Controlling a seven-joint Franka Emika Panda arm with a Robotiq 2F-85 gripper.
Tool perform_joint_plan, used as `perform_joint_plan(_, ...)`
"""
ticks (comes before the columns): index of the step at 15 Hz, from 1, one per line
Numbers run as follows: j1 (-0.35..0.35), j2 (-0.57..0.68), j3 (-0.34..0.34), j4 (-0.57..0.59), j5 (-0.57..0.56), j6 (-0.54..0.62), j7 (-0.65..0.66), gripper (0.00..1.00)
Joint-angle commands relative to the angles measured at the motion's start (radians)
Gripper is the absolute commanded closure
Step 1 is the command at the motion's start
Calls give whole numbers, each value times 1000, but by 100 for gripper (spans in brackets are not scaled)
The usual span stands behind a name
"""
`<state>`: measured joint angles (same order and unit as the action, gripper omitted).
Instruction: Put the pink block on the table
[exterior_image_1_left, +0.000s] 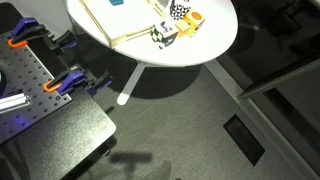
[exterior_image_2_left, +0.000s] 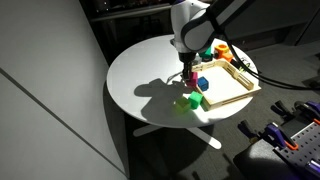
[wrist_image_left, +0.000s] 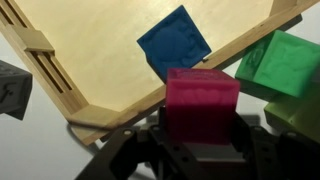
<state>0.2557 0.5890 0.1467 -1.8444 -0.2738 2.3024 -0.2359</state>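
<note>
My gripper should keep lowering the pink block (exterior_image_2_left: 194, 78) outside the tray's rim until it rests there. It hangs at the tray's rim with white table open beside it (exterior_image_2_left: 183, 88).
My gripper (wrist_image_left: 202, 128) is shut on the pink block (wrist_image_left: 202, 98) and holds it just above the near rim of a wooden tray (wrist_image_left: 90, 60). In an exterior view the gripper (exterior_image_2_left: 187, 68) hangs over the round white table (exterior_image_2_left: 140, 75) with the pink block (exterior_image_2_left: 188, 76) in its jaws, at the tray's corner. A blue block (wrist_image_left: 174, 42) lies flat on the tray just past the pink block. The table top (exterior_image_1_left: 215, 40) also shows in an exterior view where the gripper is out of frame.
Green blocks (wrist_image_left: 283, 62) (exterior_image_2_left: 190, 100) sit on the table beside the tray (exterior_image_2_left: 228, 85). A black-and-white patterned cube (exterior_image_1_left: 164, 35) and an orange piece (exterior_image_1_left: 193, 18) are near the tray. A black perforated workbench with orange clamps (exterior_image_1_left: 30, 75) stands beside the table.
</note>
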Motion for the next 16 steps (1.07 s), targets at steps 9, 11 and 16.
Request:
perform_joint_plan(9, 49, 58, 22, 74, -115, -39, -115, 66)
perform_joint_plan(11, 53, 56, 26, 68, -128, -37, -136, 66)
perform_joint_plan(16, 47, 60, 37, 58, -130, -36, -169, 1)
